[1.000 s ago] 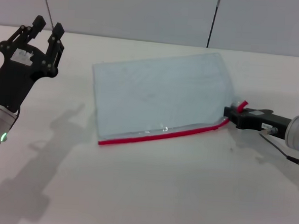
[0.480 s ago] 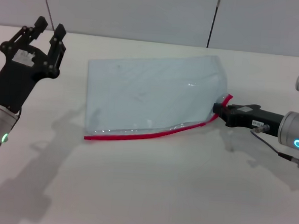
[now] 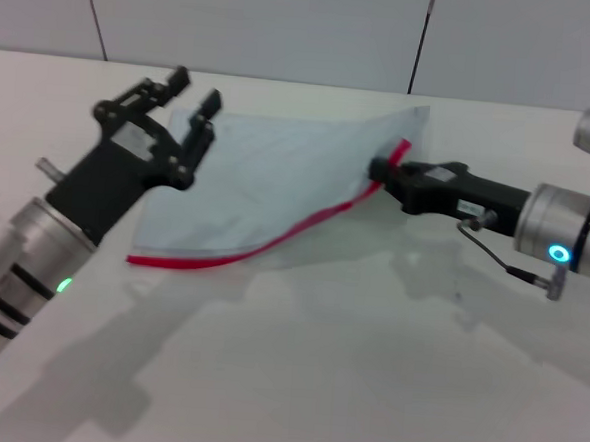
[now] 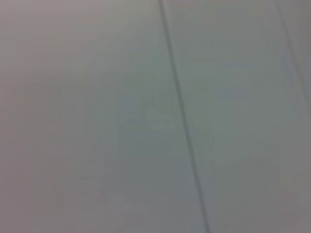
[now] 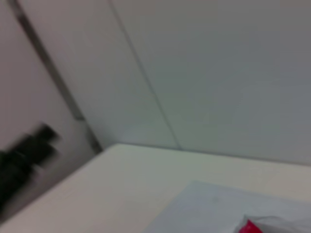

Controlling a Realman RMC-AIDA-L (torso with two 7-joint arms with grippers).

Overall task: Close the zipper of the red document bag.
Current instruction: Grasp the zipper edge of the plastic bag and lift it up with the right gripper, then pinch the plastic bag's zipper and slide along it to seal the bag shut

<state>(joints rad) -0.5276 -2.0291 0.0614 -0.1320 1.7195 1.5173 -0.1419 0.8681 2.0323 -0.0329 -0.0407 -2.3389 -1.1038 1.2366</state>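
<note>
My right gripper holds the zipper's raised end [image 3: 400,150] and the zipper's red strip [image 3: 320,217] rises free, so I keep carrying it toward my open left gripper until its fingers surround the red strip.
The red document bag [image 3: 277,180] is a pale blue-grey translucent pouch lying slanted on the white table [image 3: 315,383], with its right end lifted. Its zipper [image 3: 305,224] is a red strip curving along the near edge from the low left corner up to the right end. My right gripper [image 3: 380,172] is shut on the zipper at that raised right end. My left gripper [image 3: 195,88] hovers open over the bag's left part, touching nothing. In the right wrist view a corner of the bag [image 5: 218,204] and a red bit of the zipper [image 5: 250,227] show. The slider is too small to make out.
Grey wall panels [image 3: 287,20] rise behind the table's far edge. The left wrist view shows only wall panels [image 4: 146,116]. The left gripper [image 5: 24,155] appears as a dark blur in the right wrist view.
My right gripper has pulled the bag's right end leftward and up, so the bag slid left and buckled. My left arm has swung right, over the bag's left part.
</note>
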